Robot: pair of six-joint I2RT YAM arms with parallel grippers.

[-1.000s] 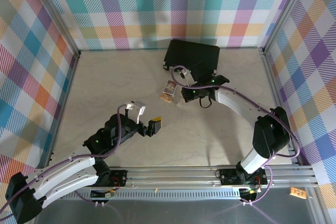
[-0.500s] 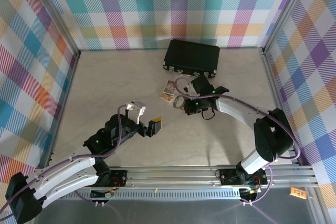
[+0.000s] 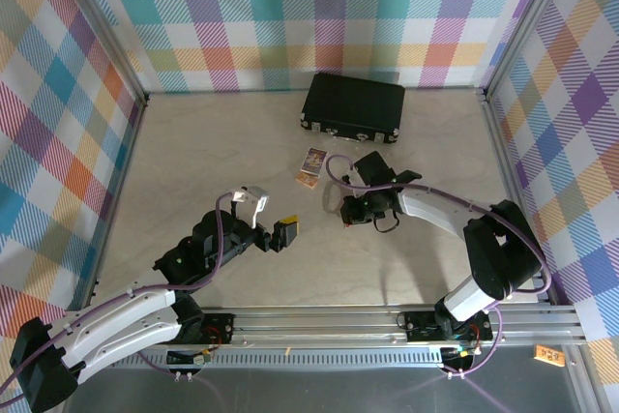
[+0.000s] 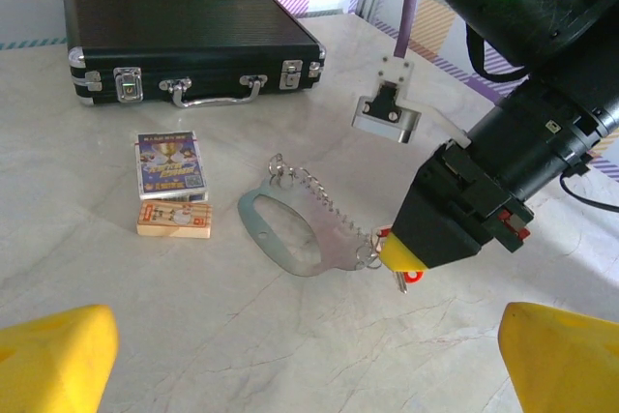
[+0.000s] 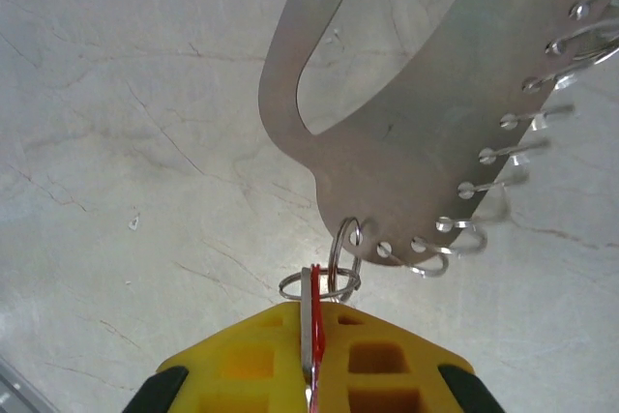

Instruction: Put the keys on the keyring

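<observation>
My right gripper should keep pulling the key away, as its ring is linked to the keyring's end ring (image 5: 345, 245), and let go of it on the clear tabletop (image 3: 342, 250).
In the right wrist view my right gripper (image 5: 311, 321) is shut on the silver key (image 5: 309, 309) and its red tag (image 5: 316, 309), pinched edge-on between the yellow fingertips. Two small split rings (image 5: 340, 256) link the key to a hole in the keyring (image 5: 406, 132), a flat grey metal oval loop with several small metal rings along one edge. The left wrist view shows the keyring (image 4: 290, 229) lying on the table with the right gripper (image 4: 411, 256) at its right end, and the key (image 4: 400, 282) poking out below it. My left gripper (image 3: 279, 236) hovers open to the left, holding nothing.
A black case (image 3: 353, 105) lies at the back. A small printed card (image 4: 169, 165) and a little wooden block (image 4: 174, 220) lie left of the keyring. Plaid walls and a metal frame (image 3: 387, 321) enclose the pale marble-patterned table (image 3: 213, 152).
My right gripper has moved from near the black case towards the near side, taking the key and keyring with it. The left arm has stayed put.
</observation>
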